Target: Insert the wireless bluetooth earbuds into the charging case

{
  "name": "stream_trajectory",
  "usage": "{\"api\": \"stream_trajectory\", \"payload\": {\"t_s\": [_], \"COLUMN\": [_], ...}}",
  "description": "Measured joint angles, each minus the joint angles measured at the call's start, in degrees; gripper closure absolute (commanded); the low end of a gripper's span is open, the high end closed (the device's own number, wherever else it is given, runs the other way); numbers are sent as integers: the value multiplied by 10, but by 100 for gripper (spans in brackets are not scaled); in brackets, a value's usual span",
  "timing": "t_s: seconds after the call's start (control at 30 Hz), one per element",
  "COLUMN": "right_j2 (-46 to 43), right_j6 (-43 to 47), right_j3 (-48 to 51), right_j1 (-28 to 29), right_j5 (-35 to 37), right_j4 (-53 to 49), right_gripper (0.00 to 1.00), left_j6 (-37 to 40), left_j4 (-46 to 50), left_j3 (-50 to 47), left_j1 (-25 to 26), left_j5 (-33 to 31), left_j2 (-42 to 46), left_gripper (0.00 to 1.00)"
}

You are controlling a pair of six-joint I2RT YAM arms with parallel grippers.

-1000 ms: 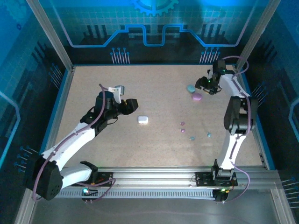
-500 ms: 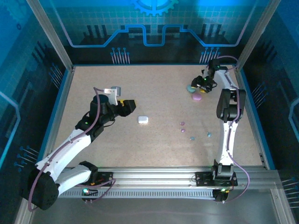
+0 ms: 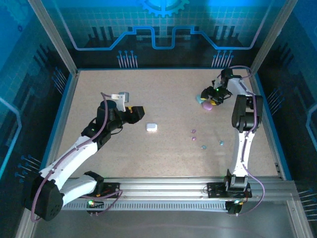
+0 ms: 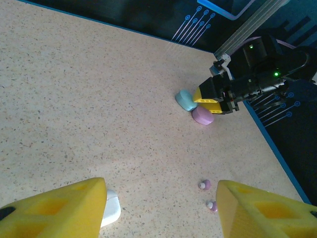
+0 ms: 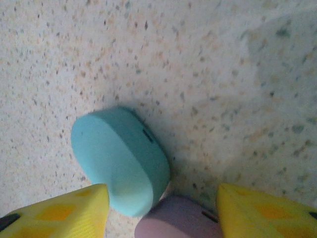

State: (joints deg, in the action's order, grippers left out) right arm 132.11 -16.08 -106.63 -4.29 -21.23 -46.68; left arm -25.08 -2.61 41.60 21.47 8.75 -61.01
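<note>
I should keep turning my right gripper over the purple case (image 5: 177,221), which touches the teal case (image 5: 155,204) only at one end, until its fingers straddle the purple case, then close them.
Two pink-purple earbuds (image 3: 193,135) and two teal earbuds (image 3: 203,147) lie loose right of centre. Closed charging cases: a white case (image 3: 151,127) mid-table, plus a teal case (image 3: 199,99) touching a purple case (image 3: 208,105) at the far right. My right gripper (image 3: 211,95) hovers open over that pair; in its wrist view the teal case (image 5: 119,161) and purple case (image 5: 178,220) lie between the yellow fingers (image 5: 64,215). My left gripper (image 3: 134,112) stands open left of the white case (image 4: 111,208), with the purple earbuds (image 4: 205,185) ahead of it.
The speckled table is fenced by aluminium posts and blue-lit walls (image 3: 158,34). A blue rim runs close behind the right gripper (image 4: 218,96) at the table's right edge (image 4: 270,144). Bare surface lies between the white case and the purple earbuds.
The right gripper has shifted left and slightly nearer, settling over the teal and purple cases. The left gripper has drawn back a little to the left. The teal and purple cases have been nudged slightly nearer and to the left; no other object has moved.
</note>
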Motion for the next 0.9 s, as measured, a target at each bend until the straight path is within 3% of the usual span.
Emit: {"api": "stream_trajectory", "payload": {"t_s": [0.43, 0.9], "right_j2": [-56, -56], "right_j6": [30, 128], "right_j3": [74, 74], "right_j1": [8, 108], "right_j5": [20, 240], "right_j4": [3, -9], "right_gripper": [36, 41], "left_j6": [0, 0], "left_j4": [-3, -4], "left_j3": [0, 0], "left_j1": [0, 0], "left_j5": [0, 0], "left_j2": [-9, -12], "left_gripper": [39, 39]}}
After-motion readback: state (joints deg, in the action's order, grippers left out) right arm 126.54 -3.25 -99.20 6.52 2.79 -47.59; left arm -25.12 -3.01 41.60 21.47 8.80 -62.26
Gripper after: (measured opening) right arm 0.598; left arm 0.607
